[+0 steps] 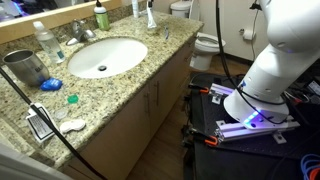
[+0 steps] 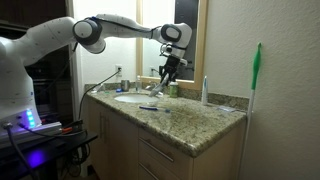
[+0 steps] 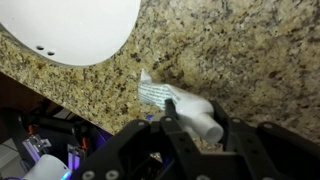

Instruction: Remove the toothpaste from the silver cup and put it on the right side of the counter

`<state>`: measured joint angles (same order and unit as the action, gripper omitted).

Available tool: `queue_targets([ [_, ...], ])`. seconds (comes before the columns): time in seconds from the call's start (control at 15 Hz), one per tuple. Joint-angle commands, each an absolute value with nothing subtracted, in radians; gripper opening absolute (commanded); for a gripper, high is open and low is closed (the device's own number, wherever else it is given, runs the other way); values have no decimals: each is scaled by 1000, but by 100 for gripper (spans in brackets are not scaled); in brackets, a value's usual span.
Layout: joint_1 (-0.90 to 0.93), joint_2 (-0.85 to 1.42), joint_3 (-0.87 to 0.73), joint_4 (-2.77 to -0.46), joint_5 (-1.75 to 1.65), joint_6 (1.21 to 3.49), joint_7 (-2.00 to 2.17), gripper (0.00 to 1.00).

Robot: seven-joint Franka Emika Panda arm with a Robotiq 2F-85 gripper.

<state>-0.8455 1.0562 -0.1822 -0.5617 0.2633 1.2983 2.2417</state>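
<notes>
The toothpaste [image 1: 151,19] is over open granite counter [image 1: 157,37], clear of the white sink, so my gripper should keep going down until the tube touches the counter, then let go.
In the wrist view my gripper [image 3: 195,122] is shut on the toothpaste [image 3: 172,103], a whitish tube whose white cap points toward the camera. It hangs above the speckled granite counter [image 3: 245,50], next to the white sink [image 3: 70,25]. In an exterior view the gripper [image 2: 169,70] is held a little above the back of the counter [image 2: 195,122]. The silver cup [image 1: 24,67] stands at the far left of the counter [image 1: 150,58], beside the sink [image 1: 102,56]. The gripper shows in that view.
A clear bottle [image 1: 45,40] and a small green bottle [image 1: 101,17] stand behind the sink. A black cable [image 1: 40,112] crosses the counter front. A white toothbrush [image 2: 205,90] stands at the wall and a green-handled brush [image 2: 256,75] at the counter's end. A toilet [image 1: 205,45] is beyond the counter.
</notes>
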Motion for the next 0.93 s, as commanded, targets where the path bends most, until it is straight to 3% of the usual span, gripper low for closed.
queue_targets([
  [0.0,-873,1149,-160,-479,258,1280,2335,12],
  [0.6,-876,1256,-177,-388,193,1289,2518,12],
  [0.73,-877,1272,-190,-362,147,1307,2541,61],
  [0.87,-869,1284,-215,-338,76,1308,2554,62],
])
